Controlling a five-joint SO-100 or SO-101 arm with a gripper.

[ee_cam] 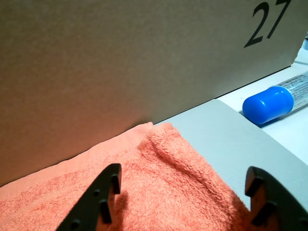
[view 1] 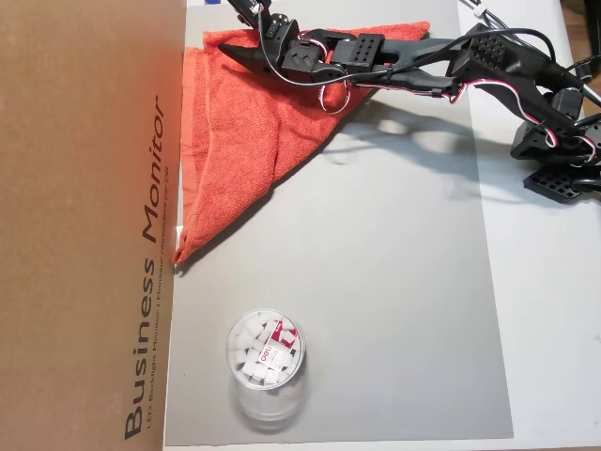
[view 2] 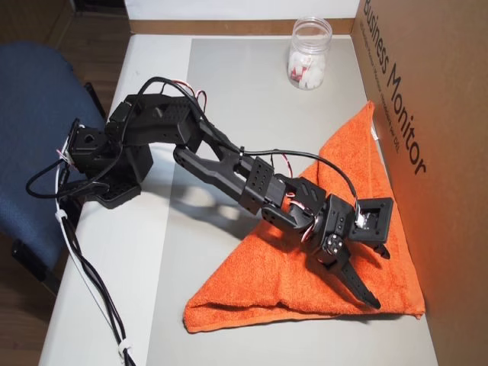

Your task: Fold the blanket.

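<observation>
I expect both layers (view 1: 252,132) to fold over together when I bring the blanket's corner to its opposite tip, because the blanket's doubled edges (view 1: 196,122) lie limp and close together.
The orange-red blanket (view 1: 235,132) lies folded into a triangle on the grey mat (view 1: 376,282), against the cardboard box (view 1: 84,225). In an overhead view one long edge of the blanket (view 2: 374,175) runs along the box and the folded edge faces the camera. My gripper (view 2: 383,280) hovers open over the blanket's corner near the box, fingers spread wide with nothing between them. The wrist view shows both fingertips (ee_cam: 101,202) low over the blanket (ee_cam: 159,183), gripper (ee_cam: 185,207) open, the cloth's corner just ahead. In the other overhead view the gripper (view 1: 225,23) is at the top edge.
A clear cup (view 1: 266,362) holding white bits stands on the mat away from the blanket, also the cup (view 2: 309,57). The box wall (ee_cam: 120,57) fills the upper part of the wrist view. A blue-capped tube (ee_cam: 269,103) lies beyond the mat. The arm base (view 2: 107,160) sits by a blue chair (view 2: 38,91).
</observation>
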